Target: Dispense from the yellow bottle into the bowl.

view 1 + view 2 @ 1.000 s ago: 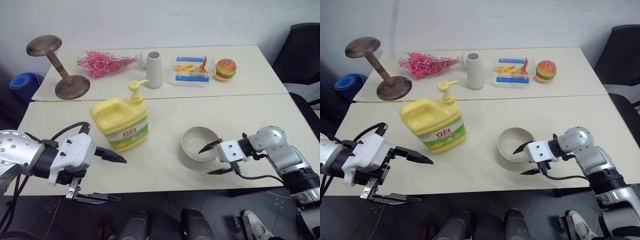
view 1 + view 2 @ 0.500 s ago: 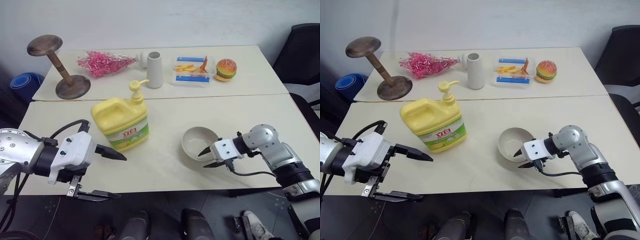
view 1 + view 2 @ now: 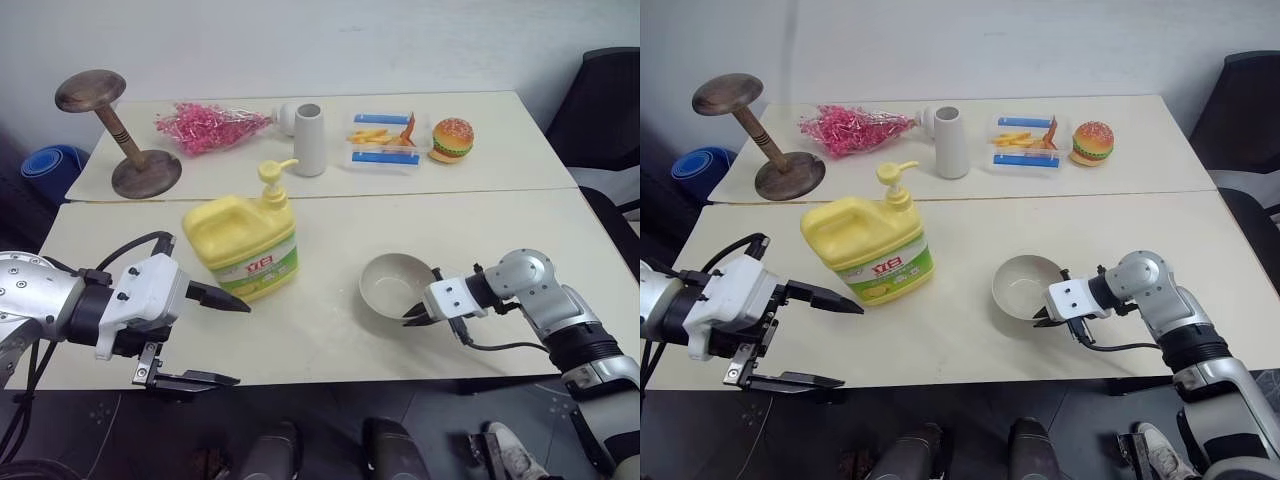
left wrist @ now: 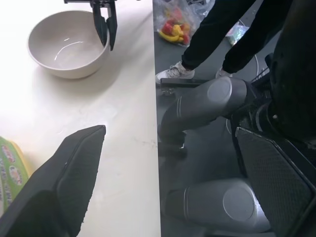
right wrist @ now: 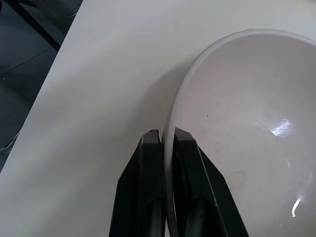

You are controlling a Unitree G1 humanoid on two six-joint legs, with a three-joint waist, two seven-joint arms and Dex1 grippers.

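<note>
My right gripper needs to hold the bowl (image 3: 391,284) under the nozzle (image 3: 291,164) before my left gripper pushes the nozzle down, because the bowl sits away from the pump nozzle.
The yellow bottle (image 3: 240,245), a squat jug with a pump nozzle and a green label, stands left of centre on the near table. To its right sits the pale bowl (image 3: 393,285), empty. My right gripper (image 3: 410,318) is shut on the bowl's near right rim. In the right wrist view one finger (image 5: 148,163) lies outside the wall of the bowl (image 5: 247,113) and the other inside. My left gripper (image 3: 243,343) hangs open at the table's front edge, just in front of the bottle and clear of it. The left wrist view shows the bowl (image 4: 69,44) on the table.
On the far table stand a wooden stand (image 3: 120,130), a pink bundle (image 3: 205,127), a tall white cup (image 3: 308,139), a tray of fries (image 3: 382,140) and a toy burger (image 3: 452,138). A black chair (image 3: 605,110) is at the right.
My right gripper's fingers have closed from wide apart onto the bowl's rim. The bowl has shifted slightly left. The left gripper has stayed in place and open.
</note>
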